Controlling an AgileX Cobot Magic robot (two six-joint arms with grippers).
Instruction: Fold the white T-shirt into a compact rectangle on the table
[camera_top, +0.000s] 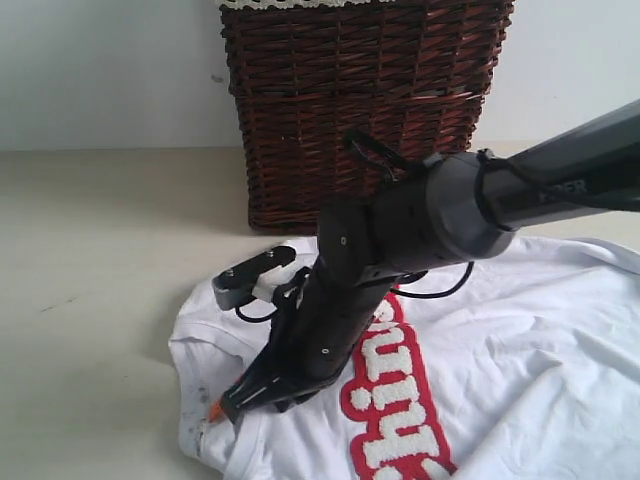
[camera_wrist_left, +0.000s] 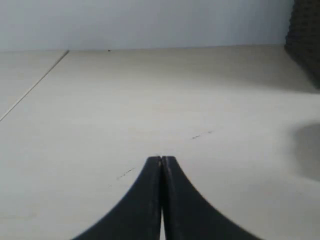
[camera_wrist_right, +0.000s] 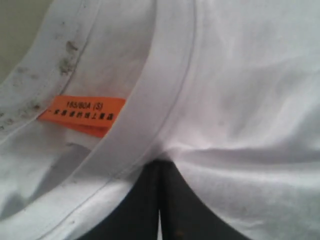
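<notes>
I should carry on pulling the T-shirt to clear table (camera_top: 120, 400) beyond, with the T-shirt's collar band (camera_top: 246, 428) pinched in my right gripper, until its neck lies flat, then let go.
The white T-shirt (camera_top: 520, 340) lies spread on the table (camera_top: 90, 250), with its red-outlined fuzzy letters (camera_top: 400, 400) facing up. My right arm reaches across it to the ribbed neck at the shirt's left end. My right gripper (camera_top: 232, 403) is shut there, close to the small orange tag (camera_top: 214, 411). In the right wrist view its tips (camera_wrist_right: 160, 162) pinch the collar band, the T-shirt (camera_wrist_right: 240, 90) bunches around them and the orange tag (camera_wrist_right: 82, 114) lies just inside the neck. My left gripper (camera_wrist_left: 162, 159) is shut and empty above bare table (camera_wrist_left: 150, 100); it is out of the exterior view.
A dark brown wicker basket (camera_top: 360, 100) stands at the back, just behind the shirt, against a pale wall. Its dark edge (camera_wrist_left: 305, 35) shows in the left wrist view. The neck area carries grey dirt smudges (camera_wrist_right: 65, 62). Bare table lies left of the shirt.
</notes>
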